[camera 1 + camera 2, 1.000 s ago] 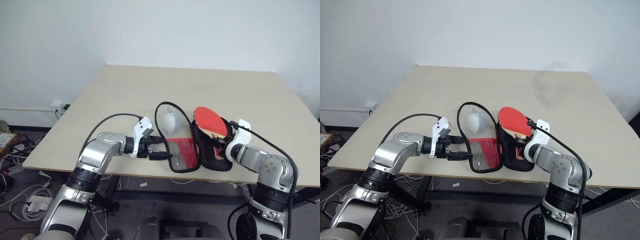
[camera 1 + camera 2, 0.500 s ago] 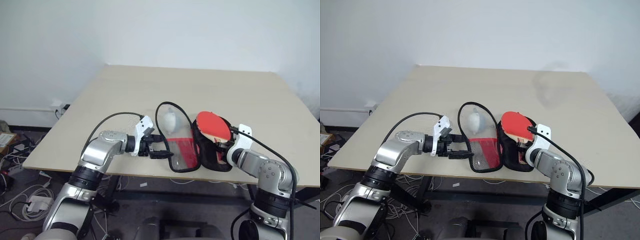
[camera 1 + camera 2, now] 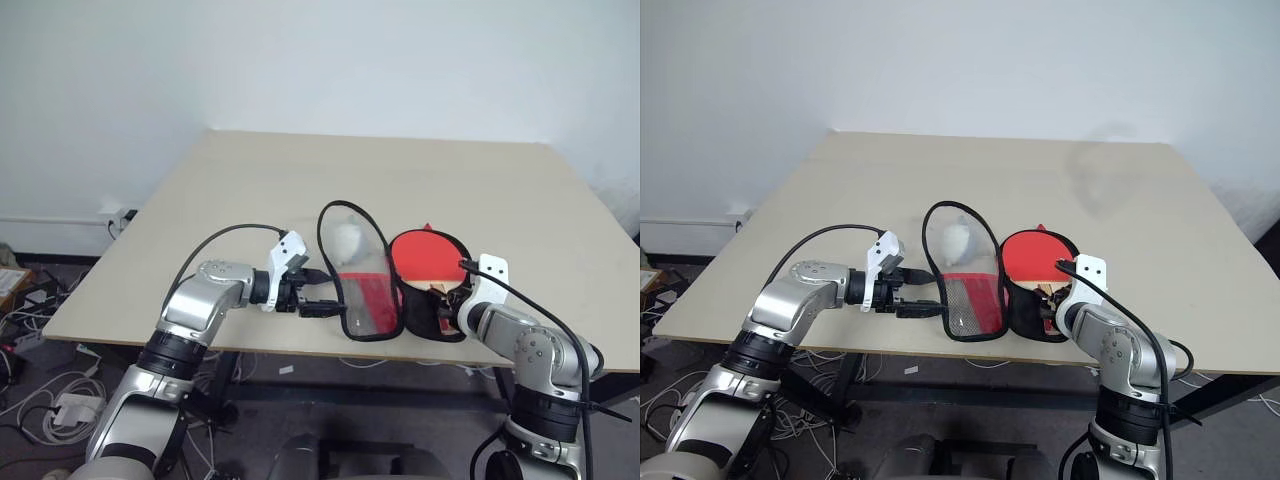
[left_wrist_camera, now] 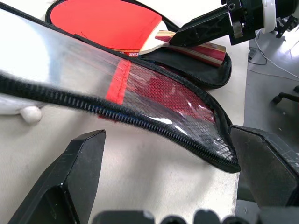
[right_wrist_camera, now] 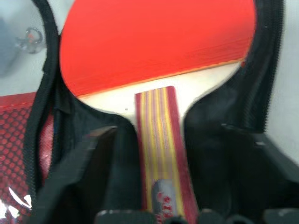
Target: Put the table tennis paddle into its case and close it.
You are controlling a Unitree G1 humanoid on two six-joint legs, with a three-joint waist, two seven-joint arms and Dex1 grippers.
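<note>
The fingers of the robot's right gripper are on both sides of the handle [image 5: 161, 144] where the lid [image 3: 364, 280] has to land, so next the right gripper backs away before the left gripper folds the lid over.
The table tennis paddle [image 3: 424, 256] lies flat in the black-lined lower half of the case [image 3: 421, 322], red face up, its striped wooden handle [image 5: 161, 126] pointing toward the table's front edge. My right gripper [image 5: 168, 130] is open, one finger on each side of the handle without pinching it. The case's lid [image 3: 364, 292], clear and red mesh with a black zip edge, stands tilted up to the left of the paddle. At the lid's near left edge my left gripper [image 3: 325, 300] is open, and the zip edge [image 4: 140, 119] runs across between its fingers.
A small white rounded lump [image 3: 347, 238] sits on the beige table [image 3: 400, 170] behind the raised lid. The case lies close to the table's front edge. Cables and a power strip [image 3: 60, 405] lie on the floor at the left.
The right gripper has opened and let go of the handle; the paddle has dropped from tilted to flat inside the case. The lid has barely moved.
</note>
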